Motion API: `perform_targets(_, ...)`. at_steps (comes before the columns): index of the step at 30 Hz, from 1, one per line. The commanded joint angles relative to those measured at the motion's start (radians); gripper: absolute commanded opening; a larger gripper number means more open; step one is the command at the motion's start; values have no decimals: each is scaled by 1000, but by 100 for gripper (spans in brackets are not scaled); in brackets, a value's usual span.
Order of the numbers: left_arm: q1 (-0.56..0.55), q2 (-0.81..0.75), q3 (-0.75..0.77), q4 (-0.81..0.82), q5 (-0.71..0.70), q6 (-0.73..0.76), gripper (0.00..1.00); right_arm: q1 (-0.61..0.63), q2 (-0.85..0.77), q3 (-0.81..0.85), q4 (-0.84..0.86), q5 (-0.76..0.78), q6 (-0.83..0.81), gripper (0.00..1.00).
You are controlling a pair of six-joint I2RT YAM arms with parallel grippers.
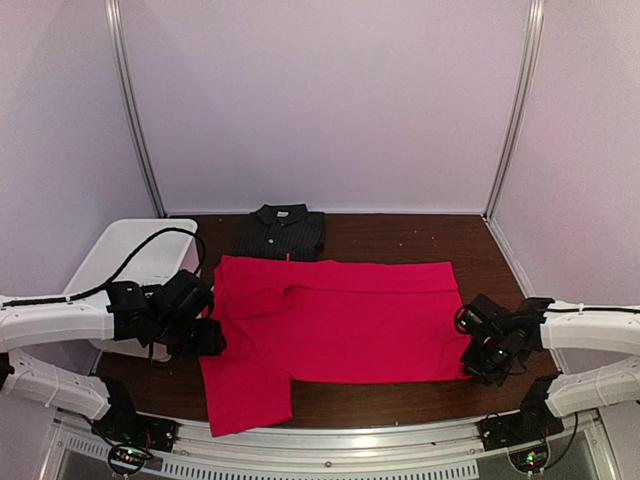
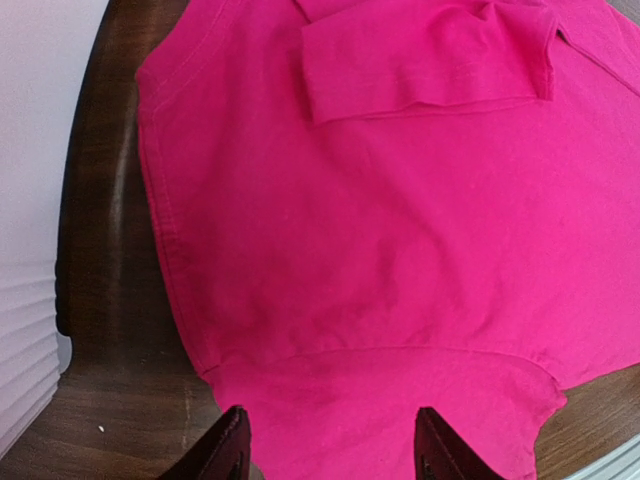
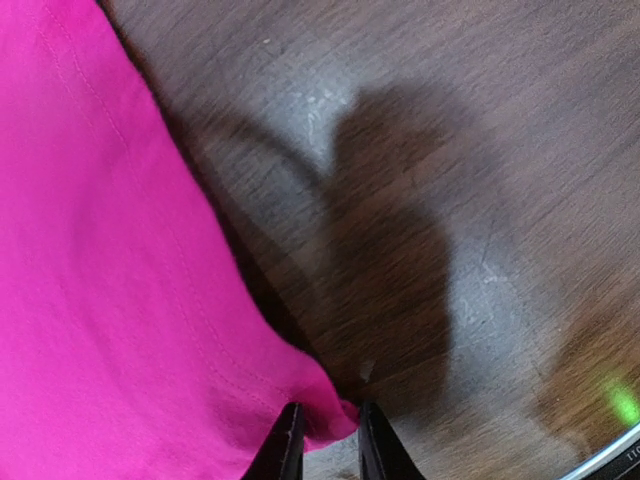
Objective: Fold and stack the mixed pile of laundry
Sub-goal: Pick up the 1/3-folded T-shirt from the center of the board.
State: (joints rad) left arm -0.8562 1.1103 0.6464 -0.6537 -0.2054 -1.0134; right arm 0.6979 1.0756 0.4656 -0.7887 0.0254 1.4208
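Note:
My gripper is going to carry that side of the T-shirt over. The near sleeve (image 1: 248,398) sticks out far past the red T-shirt's side edge (image 1: 375,381), so I expect the sleeve to hang back beyond the fold then.
The red T-shirt (image 1: 340,320) lies spread flat across the middle of the table, one sleeve folded in over its chest (image 2: 420,60). Behind it the dark pinstriped collared shirt (image 1: 281,232) rests folded near the back wall. My left gripper (image 2: 333,445) hovers open over the near-left sleeve of the red T-shirt (image 2: 380,250), a finger on either side and nothing gripped. My right gripper (image 3: 328,440) is closing on the near-right hem corner of the red T-shirt (image 3: 100,300), the cloth between its narrow jaws and not yet gripped.
A white plastic bin (image 1: 120,260) stands at the left, just behind the left arm. Dark wooden table (image 1: 420,235) shows around the garments. White walls close in the back and sides. The table's near edge runs close to both grippers.

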Motion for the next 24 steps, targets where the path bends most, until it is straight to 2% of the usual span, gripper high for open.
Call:
perform_targets(1, 6, -20, -25, 19, 17, -24, 56, -9, -5, -67, 48, -8, 32, 13)
perform_targets(3, 6, -26, -37, 9, 27, -33, 56, -11, -13, -64, 43, -7, 38, 0)
perform_targets(9, -3, -76, -85, -67, 55, -84, 48, -14, -9, 0, 12, 26, 3, 0)
perform_targets(13, -77, -88, -91, -141, 31, -132, 47, -15, 18, 15, 22, 23, -12, 0)
perform_targets(19, -156, -55, -123, -139, 43, -204, 45, -15, 26, 18, 32, 21, -17, 0)
perform_targets(24, -178, -24, -154, -71, 64, -242, 44, -15, 13, 15, 27, 25, -15, 0)
